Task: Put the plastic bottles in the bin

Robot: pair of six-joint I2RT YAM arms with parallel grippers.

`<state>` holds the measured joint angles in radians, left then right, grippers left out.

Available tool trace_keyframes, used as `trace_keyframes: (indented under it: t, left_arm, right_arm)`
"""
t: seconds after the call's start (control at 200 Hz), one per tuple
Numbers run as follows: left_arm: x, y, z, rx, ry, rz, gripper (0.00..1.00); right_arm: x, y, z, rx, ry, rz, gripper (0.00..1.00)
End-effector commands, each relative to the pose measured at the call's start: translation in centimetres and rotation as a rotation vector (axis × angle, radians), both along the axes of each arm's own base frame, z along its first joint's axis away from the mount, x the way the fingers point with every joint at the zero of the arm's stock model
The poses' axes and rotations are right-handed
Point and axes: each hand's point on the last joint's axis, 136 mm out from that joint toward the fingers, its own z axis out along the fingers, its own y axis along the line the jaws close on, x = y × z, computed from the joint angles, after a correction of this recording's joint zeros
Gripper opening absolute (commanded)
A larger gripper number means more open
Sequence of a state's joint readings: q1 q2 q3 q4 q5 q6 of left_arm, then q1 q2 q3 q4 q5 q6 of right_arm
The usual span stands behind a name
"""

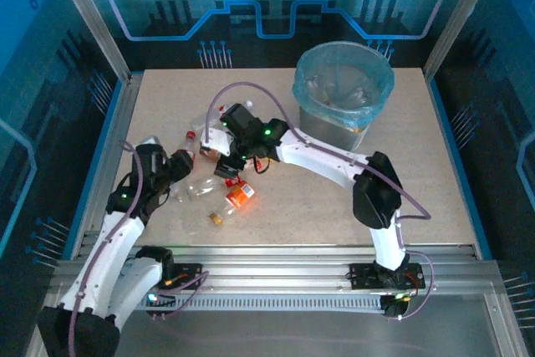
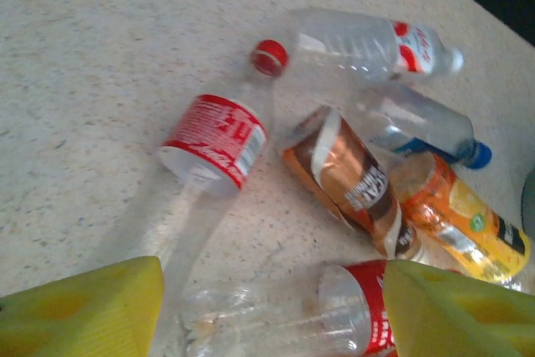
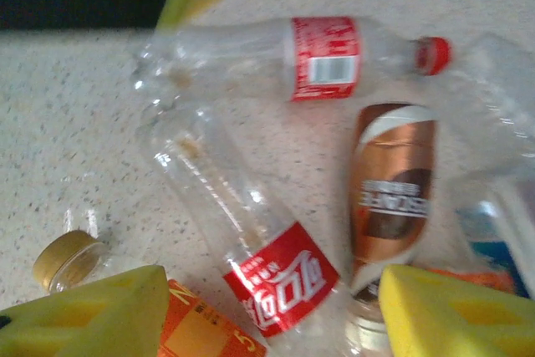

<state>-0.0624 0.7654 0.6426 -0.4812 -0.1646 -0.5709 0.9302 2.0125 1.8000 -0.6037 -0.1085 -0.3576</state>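
The cola bottle's red label is between my right gripper's open fingers. I keep going down toward the bottle's clear end until they close on it.
Several plastic bottles lie in a loose pile left of the table's centre. The bin, grey with a light-blue bag, stands at the back right and holds some bottles. My left gripper is open over a clear bottle with a red label, which lies between its yellow fingers. My right gripper is open over a red-labelled cola bottle. Beside it lie a brown-labelled bottle and a red-capped bottle. Both grippers hover close together above the pile.
An orange-labelled bottle, a blue-capped bottle and a white-and-red-labelled bottle lie beyond the left gripper. A gold-capped bottle and an orange label sit by the right gripper's left finger. Metal rails edge the table.
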Motion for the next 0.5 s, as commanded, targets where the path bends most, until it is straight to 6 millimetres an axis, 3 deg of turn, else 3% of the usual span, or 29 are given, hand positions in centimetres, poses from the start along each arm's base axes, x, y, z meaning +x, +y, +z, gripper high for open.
trace_keyframes:
  t: [0.0, 0.195, 0.42, 0.495]
  left_arm:
    - [-0.7, 0.3, -0.1, -0.067, -0.008, 0.037, 0.71]
    - [-1.1, 1.1, 0.3, -0.033, -0.027, 0.067, 0.71]
    - [-1.4, 2.1, 0.7, 0.014, -0.047, 0.102, 0.72]
    - [-1.8, 2.9, 0.9, 0.041, -0.052, 0.139, 0.74]
  right_arm:
    - [-2.0, 0.9, -2.1, -0.077, -0.014, 0.184, 0.71]
    - [-3.3, 3.1, -5.8, -0.202, -0.114, 0.294, 0.74]
    - [-3.6, 5.5, -7.9, -0.244, -0.162, 0.341, 0.77]
    - [-3.5, 6.2, -7.7, -0.240, -0.178, 0.352, 0.78]
